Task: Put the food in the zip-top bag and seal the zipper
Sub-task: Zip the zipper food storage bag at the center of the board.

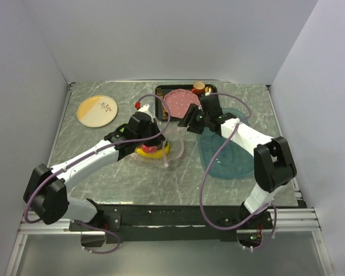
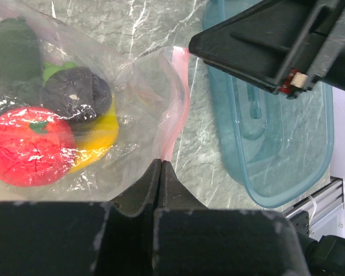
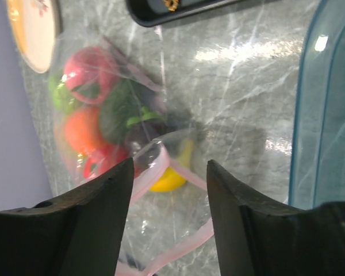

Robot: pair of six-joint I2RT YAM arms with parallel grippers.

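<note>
The zipper's two strips are wide apart, so next my right gripper pinches the zipper's far end together before my left gripper goes to the zipper's near end.
The zip-top bag (image 2: 139, 80) lies on the marble table with its mouth gaping. Inside it is the food (image 2: 30, 144): a red piece, a dark purple one (image 2: 75, 92), a yellow one, and in the right wrist view also orange (image 3: 80, 129), green and pink pieces. My left gripper (image 2: 161, 163) is shut on the pink zipper (image 2: 181, 98) at the bag's mouth edge. My right gripper (image 3: 169, 169) hovers open above the mouth, where the zipper (image 3: 153, 167) curls apart in two strips, touching nothing. In the top view the left gripper (image 1: 156, 145) covers the bag, and the right gripper (image 1: 190, 123) is just beyond it.
A translucent blue tray (image 1: 224, 155) lies right of the bag. A black tray (image 1: 161, 92) holding a pink dotted plate (image 1: 181, 100) sits at the back. A cream and orange plate (image 1: 96, 110) lies at back left.
</note>
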